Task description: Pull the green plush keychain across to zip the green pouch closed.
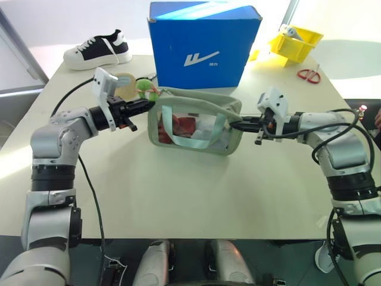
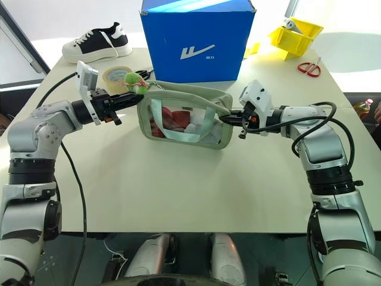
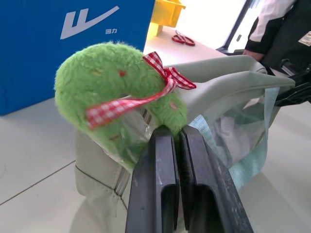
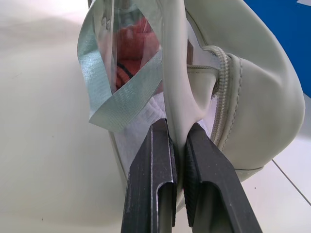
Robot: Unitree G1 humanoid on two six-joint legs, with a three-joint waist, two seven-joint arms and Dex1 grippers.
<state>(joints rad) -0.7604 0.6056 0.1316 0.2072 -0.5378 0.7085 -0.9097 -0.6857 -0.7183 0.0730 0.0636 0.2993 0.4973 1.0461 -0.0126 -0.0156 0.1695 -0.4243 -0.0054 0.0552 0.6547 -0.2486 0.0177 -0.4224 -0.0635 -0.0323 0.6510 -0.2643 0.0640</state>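
Observation:
Next, I lay the green plush keychain point(image 1: 144, 88) on the pouch's top point(image 1: 180, 93) with my left gripper and hold the pouch's corner where the keychain sits, because that corner is far from my right gripper.
The green pouch point(image 1: 191, 145) stands upright mid-table, its clear window facing me with red and white contents behind teal straps. At its left top corner sits the green plush keychain point(image 1: 146, 89), a fuzzy lime ring with a red checked ribbon point(image 3: 116, 92). My left gripper point(image 1: 149, 106) points level at that corner, and its jaws are shut on the plush's lower edge point(image 3: 177, 130). At the pouch's right end my right gripper point(image 1: 233, 124) is shut on the pale green band of the pouch point(image 4: 177, 127), holding that end up.
A big blue box point(image 1: 202, 42) stands just behind the pouch. A tape roll point(image 1: 124, 80) lies by the keychain and a black-and-white shoe point(image 1: 98, 50) at the back left. A yellow bin point(image 1: 296, 43) and red scissors point(image 1: 308, 74) are back right. A person point(image 3: 282, 34) stands beyond the table.

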